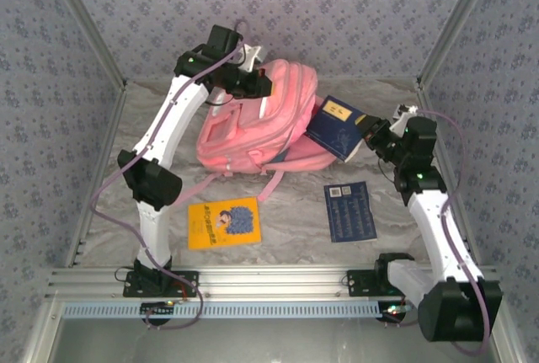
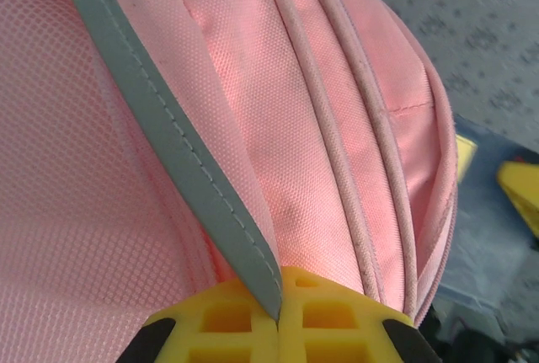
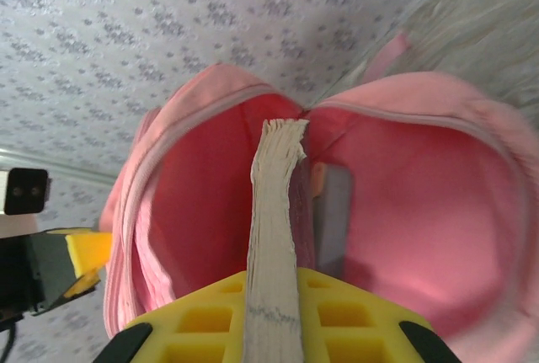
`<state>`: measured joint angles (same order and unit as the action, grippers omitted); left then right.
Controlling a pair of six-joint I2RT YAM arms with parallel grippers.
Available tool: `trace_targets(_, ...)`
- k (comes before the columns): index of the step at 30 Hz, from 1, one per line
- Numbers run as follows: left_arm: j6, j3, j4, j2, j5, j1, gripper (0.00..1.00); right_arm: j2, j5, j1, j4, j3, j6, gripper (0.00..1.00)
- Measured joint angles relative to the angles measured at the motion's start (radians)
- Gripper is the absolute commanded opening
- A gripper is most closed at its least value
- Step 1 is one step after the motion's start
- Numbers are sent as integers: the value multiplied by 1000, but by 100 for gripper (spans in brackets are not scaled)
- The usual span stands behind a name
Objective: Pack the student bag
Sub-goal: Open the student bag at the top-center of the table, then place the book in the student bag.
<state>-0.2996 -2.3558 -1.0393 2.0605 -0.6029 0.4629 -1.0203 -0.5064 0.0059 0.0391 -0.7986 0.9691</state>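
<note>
My right gripper should keep pushing until the book is deep inside, as the dark blue book's far end [image 3: 285, 127] faces the bag's free space [image 3: 226, 176] beside the grey item.
The student bag [image 1: 257, 123] lies on its side mid-table, its open mouth turned to the right. My left gripper [image 1: 251, 83] is at the bag's top rim. In the left wrist view, the left gripper [image 2: 280, 294] is shut on a grey reflective stripe [image 2: 168, 119] of the pink fabric [image 2: 337, 110]. My right gripper [image 1: 371, 135] is shut on a dark blue book [image 1: 337, 124] held at the bag's mouth. From the right wrist, the book's page edge [image 3: 274, 211] stands upright between the yellow jaws of the right gripper [image 3: 271, 289], with its far end inside the pink opening [image 3: 404, 203].
A yellow book [image 1: 223, 223] lies flat on the table near the left arm's base. A blue booklet [image 1: 349, 210] lies flat to its right. A grey flat item [image 3: 334, 211] with an orange tab sits inside the bag. Patterned walls enclose the table.
</note>
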Motion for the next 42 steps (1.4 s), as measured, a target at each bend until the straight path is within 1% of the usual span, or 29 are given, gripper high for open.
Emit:
trace_targets(2, 31, 14, -13, 0, -59, -8, 0, -50, -58, 8, 75, 10, 55, 0)
trace_targets(5, 65, 32, -19, -6, -115, -18, 0, -113, -127, 34, 161, 17, 119, 0)
trace_targets(10, 83, 48, -17, -17, -172, -31, 0, -187, -186, 111, 262, 17, 181, 0)
trace_targets(15, 87, 56, -14, -27, -198, -42, 0, -249, -168, 197, 301, 11, 198, 0)
trace_targets(21, 86, 89, -11, -56, -219, -50, 0, -373, -80, 273, 259, -50, 164, 0)
trace_targets(25, 78, 92, -3, -68, -225, -53, 0, -499, -55, 295, 271, -122, 149, 0)
trace_targets(31, 63, 121, 19, -77, -249, -58, 0, -718, -66, 318, 414, -197, 200, 0)
trace_targets(34, 51, 138, 40, -77, -266, -64, 0, -780, -74, 337, 465, -223, 220, 0)
trace_targets(37, 44, 147, 52, -77, -277, -65, 0, -800, -74, 364, 449, -264, 206, 0)
trace_targets(40, 36, 147, 57, -77, -284, -66, 0, -812, -51, 403, 369, -339, 146, 5)
trace_targets(41, 36, 147, 57, -77, -285, -66, 0, -819, -39, 420, 332, -373, 122, 12)
trace_targets(42, 33, 147, 58, -77, -287, -67, 0, -828, -23, 437, 297, -407, 100, 22)
